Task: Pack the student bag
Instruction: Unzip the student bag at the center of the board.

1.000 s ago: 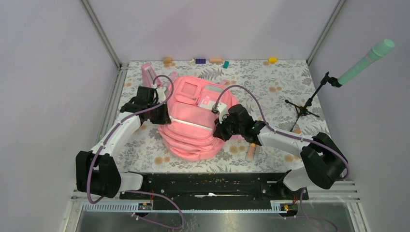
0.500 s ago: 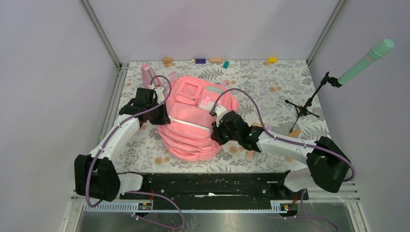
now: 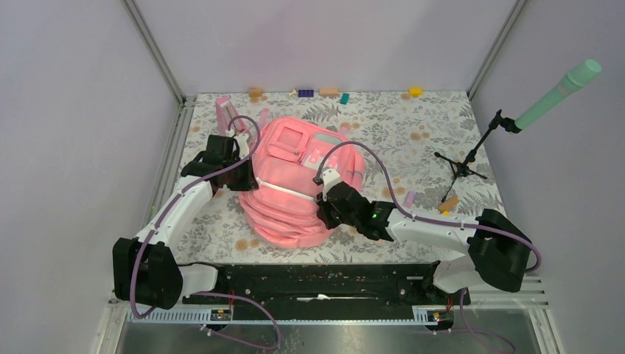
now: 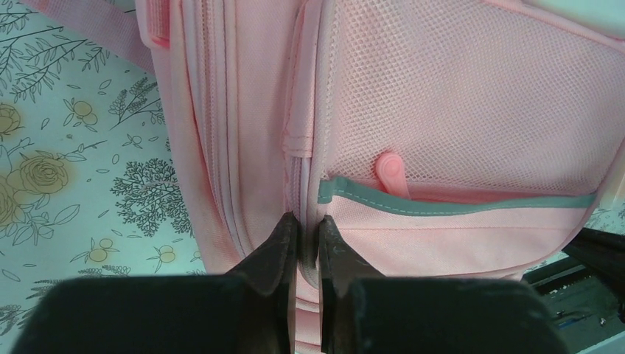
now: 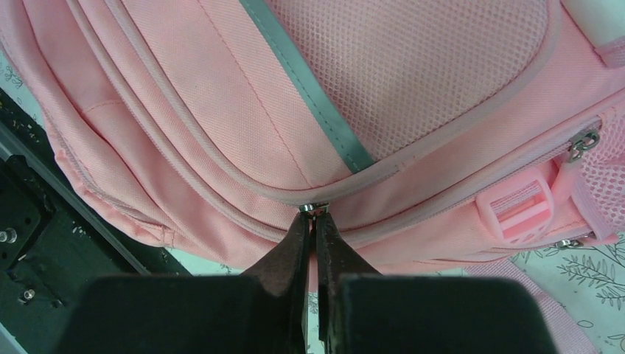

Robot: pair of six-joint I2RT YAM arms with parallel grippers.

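The zip pull is pinched in my right gripper close against the metal slider [image 5: 313, 208] at the zip's bend, so I'll take the pull's end and draw it around.
The student bag [image 3: 291, 192], a large soft pink backpack, lies in the middle of the flowered table, front pockets up. My left gripper [image 3: 249, 180] is at its left side. In the left wrist view, that gripper [image 4: 308, 230] is shut on a zip seam of the bag [image 4: 457, 133] beside a mesh pocket. At the bag's near right side, my right gripper [image 3: 323, 212] is closed. The right wrist view has it [image 5: 314, 220] shut on a small metal zip pull [image 5: 314, 209] on the bag [image 5: 243, 110].
A small pink stand [image 3: 225, 112] is behind the left arm. Small coloured blocks [image 3: 305, 93] line the back edge. A microphone stand [image 3: 463, 161] is at the right, with a pink piece [image 3: 409, 198] and an orange piece [image 3: 449, 201] near it.
My right gripper has slid toward the near edge and slightly left along the bag, holding the zip pull. The left gripper has kept its hold in place.
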